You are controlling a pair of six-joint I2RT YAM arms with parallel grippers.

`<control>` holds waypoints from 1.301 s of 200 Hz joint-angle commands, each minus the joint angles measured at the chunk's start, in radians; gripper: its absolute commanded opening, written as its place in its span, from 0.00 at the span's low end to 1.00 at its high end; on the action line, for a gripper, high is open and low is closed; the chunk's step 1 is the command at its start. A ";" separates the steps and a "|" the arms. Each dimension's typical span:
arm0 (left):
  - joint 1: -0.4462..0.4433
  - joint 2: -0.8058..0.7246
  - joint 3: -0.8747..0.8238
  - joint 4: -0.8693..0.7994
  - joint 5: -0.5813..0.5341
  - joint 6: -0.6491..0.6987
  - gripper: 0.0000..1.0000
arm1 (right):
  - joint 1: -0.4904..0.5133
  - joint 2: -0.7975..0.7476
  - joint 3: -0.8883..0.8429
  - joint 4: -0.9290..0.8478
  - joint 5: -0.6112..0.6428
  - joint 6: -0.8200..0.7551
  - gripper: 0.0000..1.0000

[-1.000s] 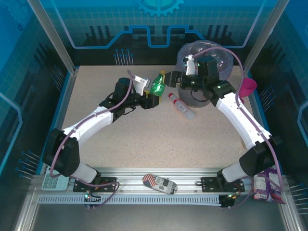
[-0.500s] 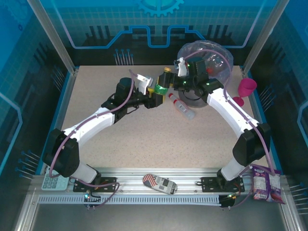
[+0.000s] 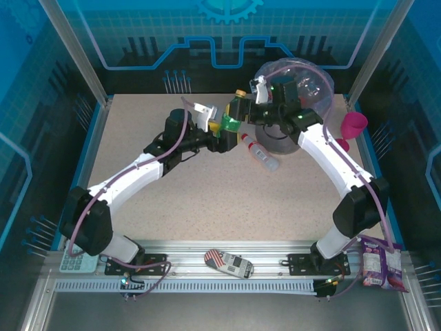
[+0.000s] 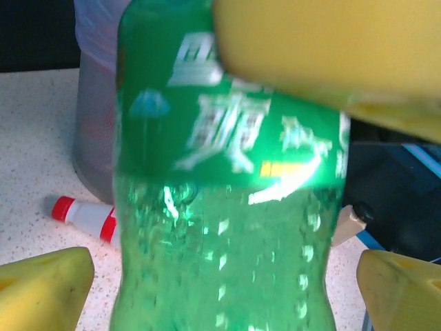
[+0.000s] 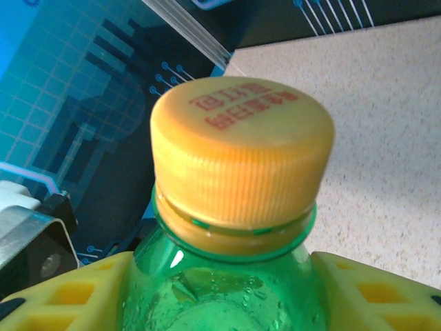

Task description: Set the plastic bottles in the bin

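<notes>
The green bottle's lower body (image 4: 224, 265) is between the open fingers of my left gripper, so my right gripper should pull the green bottle clear by its shoulder and take it back to the bin (image 3: 313, 84).
The green bottle (image 3: 232, 118) with its yellow cap (image 5: 241, 148) hangs between both grippers above the table. My right gripper (image 3: 243, 112) is shut on the green bottle (image 5: 227, 289), its yellow fingers (image 5: 375, 293) pressed against both sides of the shoulder just under the cap. My left gripper (image 3: 223, 129) stands open around the lower body of the green bottle (image 4: 227, 207), with its fingertips (image 4: 41, 286) clear of both sides. A clear bottle (image 3: 260, 152) with a red cap lies on the table beside the bin (image 3: 277, 143), a grey bucket lined with a lilac bag (image 3: 303, 79).
A pink funnel-shaped cup (image 3: 353, 125) stands right of the bin near the table's right edge. In the left wrist view the grey bin wall (image 4: 93, 138) and the lying clear bottle (image 4: 83, 214) are behind the green bottle. A calculator (image 3: 72, 261) and a small pouch (image 3: 229, 262) lie on the near rail.
My left gripper has opened and let go of the green bottle. My right gripper has moved in from the bin side and shut on the bottle just under the cap.
</notes>
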 commanded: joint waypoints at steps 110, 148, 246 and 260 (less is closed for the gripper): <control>-0.005 0.022 0.031 -0.250 -0.182 -0.158 0.98 | -0.221 0.159 0.716 -0.638 0.412 -0.487 0.52; -0.006 0.043 0.037 -0.257 -0.178 -0.185 0.98 | -0.223 0.221 0.738 -0.652 0.485 -0.529 0.52; -0.005 0.052 0.029 -0.264 -0.180 -0.205 0.98 | -0.218 0.447 0.845 -0.698 0.417 -0.549 0.61; -0.005 0.056 0.031 -0.263 -0.176 -0.205 0.98 | -0.218 0.464 0.844 -0.696 0.413 -0.548 0.65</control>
